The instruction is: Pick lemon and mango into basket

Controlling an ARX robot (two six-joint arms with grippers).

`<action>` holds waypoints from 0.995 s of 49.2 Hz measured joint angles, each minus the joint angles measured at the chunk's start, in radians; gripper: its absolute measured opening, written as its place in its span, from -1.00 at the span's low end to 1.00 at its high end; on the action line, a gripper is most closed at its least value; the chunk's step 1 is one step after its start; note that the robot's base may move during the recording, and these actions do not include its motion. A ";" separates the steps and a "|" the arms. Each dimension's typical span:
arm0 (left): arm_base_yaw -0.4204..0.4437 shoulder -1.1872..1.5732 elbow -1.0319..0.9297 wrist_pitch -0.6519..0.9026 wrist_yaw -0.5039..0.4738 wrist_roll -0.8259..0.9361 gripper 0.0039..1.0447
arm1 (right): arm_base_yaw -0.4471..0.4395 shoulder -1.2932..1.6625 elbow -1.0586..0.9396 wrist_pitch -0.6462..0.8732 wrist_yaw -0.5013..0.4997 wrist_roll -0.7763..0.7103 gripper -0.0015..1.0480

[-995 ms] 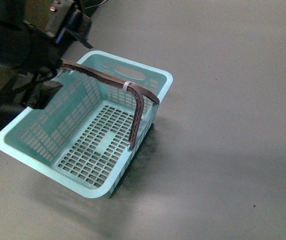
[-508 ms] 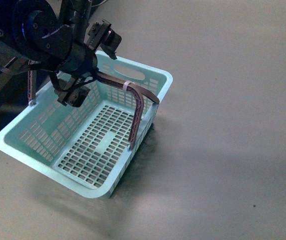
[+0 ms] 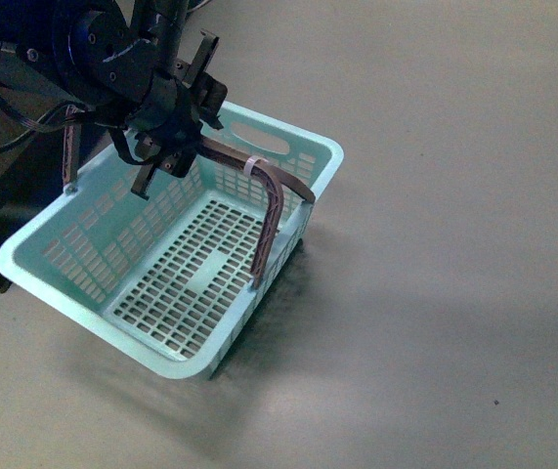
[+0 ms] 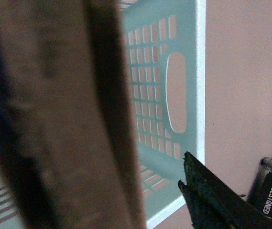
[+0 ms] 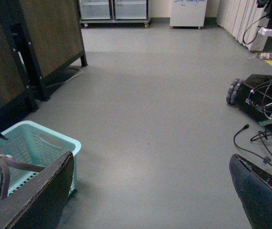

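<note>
The brown handle joins the basket's long rim [image 3: 258, 281] near its middle. So the turquoise basket [image 3: 186, 264] will hang almost level, with its opening up, when I lift the handle.
The turquoise basket [image 3: 329, 156] stands on the grey floor with nothing in it. Two brown handles [image 3: 274, 200], tied together with a white zip tie [image 3: 251, 166], arch over it. My left gripper [image 3: 176, 156] hangs open over the basket's far left part, right by those handles. In the left wrist view the handles [image 4: 64, 119] are a close blur, with one dark finger [image 4: 212, 195] beside the basket's slotted wall [image 4: 159, 86]. My right gripper [image 5: 150, 200] is open over bare floor, to the right of the basket [image 5: 55, 138]. The lemon and mango are out of view.
A dark wooden cabinet on black legs [image 5: 50, 38] stands behind the basket. A black wheeled device with loose cables [image 5: 259, 100] lies on the floor at the right. White cabinets [image 5: 188, 12] line the far wall.
My left arm has swung from a dark blur at the left edge to above the basket's far left corner. The basket has shifted slightly.
</note>
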 joint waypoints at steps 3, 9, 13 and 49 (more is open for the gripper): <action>0.002 0.000 0.007 -0.012 -0.001 -0.017 -0.46 | 0.000 0.000 0.000 0.000 0.000 0.000 0.83; 0.006 -0.024 -0.018 -0.006 0.003 -0.016 -0.50 | 0.000 0.000 0.000 0.000 0.000 0.000 0.83; 0.012 -0.091 -0.101 0.019 0.008 -0.029 -0.50 | 0.000 0.000 0.000 0.000 0.000 0.000 0.83; 0.106 -1.274 -0.502 -0.420 -0.005 -0.172 -0.53 | 0.000 0.000 0.000 0.000 0.000 0.000 0.83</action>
